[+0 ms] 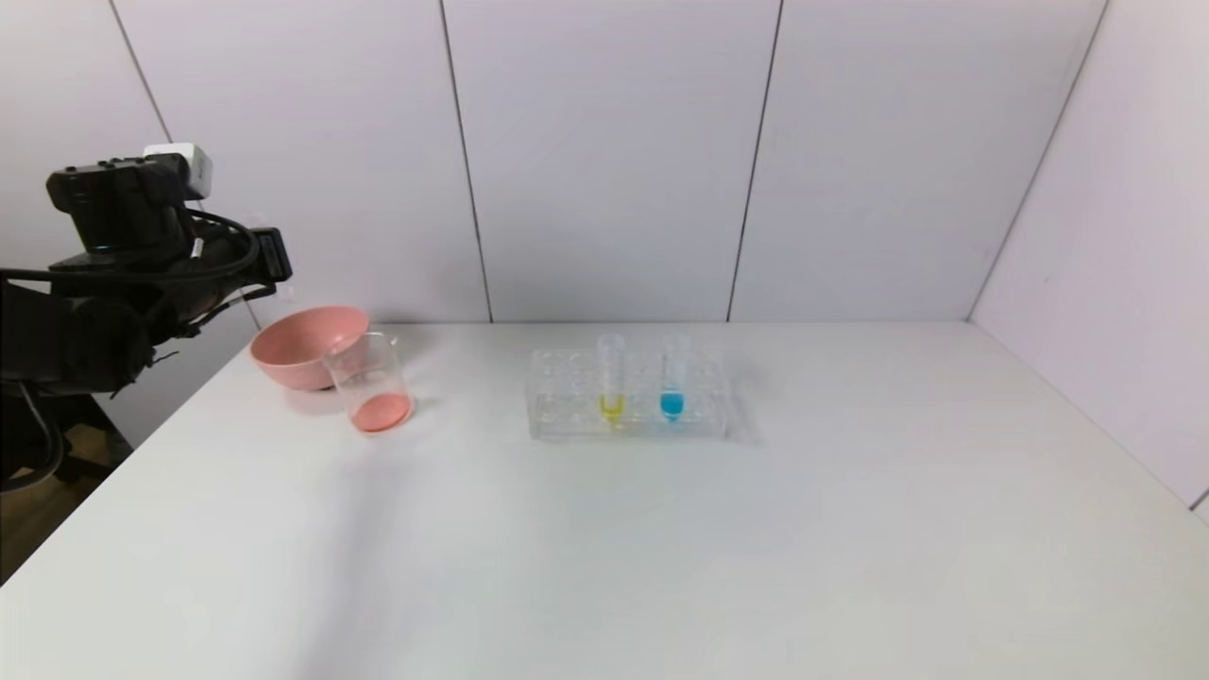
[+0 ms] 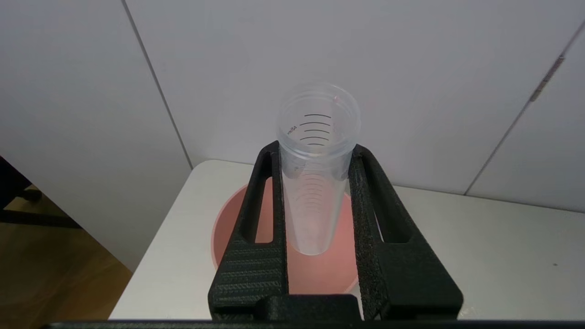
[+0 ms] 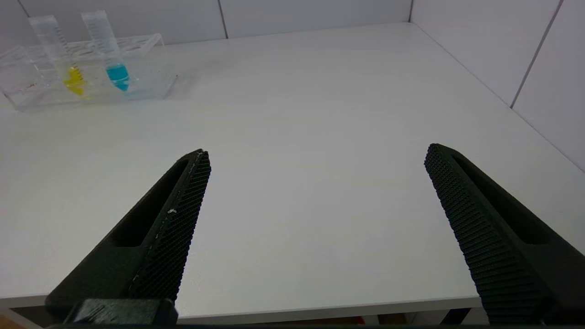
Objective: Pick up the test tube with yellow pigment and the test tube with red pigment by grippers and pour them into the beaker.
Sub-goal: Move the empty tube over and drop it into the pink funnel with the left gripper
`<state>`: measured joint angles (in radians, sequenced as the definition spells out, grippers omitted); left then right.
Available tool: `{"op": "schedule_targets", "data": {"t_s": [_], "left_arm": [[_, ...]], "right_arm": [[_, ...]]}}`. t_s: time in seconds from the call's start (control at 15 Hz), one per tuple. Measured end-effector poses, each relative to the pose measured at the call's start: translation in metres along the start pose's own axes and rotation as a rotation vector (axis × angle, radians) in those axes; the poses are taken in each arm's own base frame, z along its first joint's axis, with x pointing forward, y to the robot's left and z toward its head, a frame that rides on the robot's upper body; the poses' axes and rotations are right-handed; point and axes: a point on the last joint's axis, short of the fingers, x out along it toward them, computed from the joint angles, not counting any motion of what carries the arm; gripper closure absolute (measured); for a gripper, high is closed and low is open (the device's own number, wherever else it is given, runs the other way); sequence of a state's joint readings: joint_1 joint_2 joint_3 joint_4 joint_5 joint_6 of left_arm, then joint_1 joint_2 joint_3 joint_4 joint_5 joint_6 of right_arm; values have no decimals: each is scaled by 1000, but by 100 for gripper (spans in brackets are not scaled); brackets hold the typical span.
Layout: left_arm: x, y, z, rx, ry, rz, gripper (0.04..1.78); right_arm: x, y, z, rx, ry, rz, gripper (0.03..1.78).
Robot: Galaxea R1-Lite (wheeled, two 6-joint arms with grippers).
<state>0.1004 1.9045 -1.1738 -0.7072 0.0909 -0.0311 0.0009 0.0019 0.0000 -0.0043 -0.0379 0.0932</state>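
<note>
The robot's left gripper should go on down, as the empty test tube's tip (image 2: pixel 311 247) points into the open pink bowl (image 1: pixel 308 340), and then let go once the test tube's tip is inside the bowl.
My left gripper (image 2: pixel 315 148) is shut on a clear graduated test tube (image 2: pixel 315 183), mouth up, with no liquid showing in it; it matches the test tube with red pigment. It hangs above the pink bowl (image 2: pixel 228 233). In the head view the left arm (image 1: pixel 123 246) is raised at the far left of the table. The beaker (image 1: pixel 370 382) stands beside the bowl with red-pink liquid in its bottom. The test tube with yellow pigment (image 1: pixel 611 378) stands upright in the clear rack (image 1: pixel 567 416) and also shows in the right wrist view (image 3: pixel 59 50). My right gripper (image 3: pixel 317 151) is open and empty over the table's front edge.
A blue-tipped tube (image 1: pixel 672 378) stands in the rack next to the yellow one. The pink bowl (image 1: pixel 302 345) sits at the back left, touching the beaker. White wall panels close the back and right sides. The table's left edge drops off by the bowl.
</note>
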Motion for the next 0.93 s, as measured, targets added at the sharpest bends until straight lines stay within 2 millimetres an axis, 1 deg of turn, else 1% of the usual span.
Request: {"op": "schedule_targets", "data": {"t_s": [0.2, 0.4, 0.53, 0.8, 0.93], "left_arm": [[34, 3, -24, -19, 24, 20, 139], [55, 5, -46, -22, 58, 30, 139], [62, 6, -57, -24, 76, 33, 139], [71, 6, -67, -24, 88, 42, 139], [72, 6, -68, -23, 85, 41, 133]], "right_arm": [[0, 0, 0, 0, 0, 0, 10], [0, 0, 0, 0, 0, 0, 10], [0, 0, 0, 0, 0, 0, 10], [0, 0, 0, 0, 0, 0, 10], [0, 0, 0, 0, 0, 0, 10]]}}
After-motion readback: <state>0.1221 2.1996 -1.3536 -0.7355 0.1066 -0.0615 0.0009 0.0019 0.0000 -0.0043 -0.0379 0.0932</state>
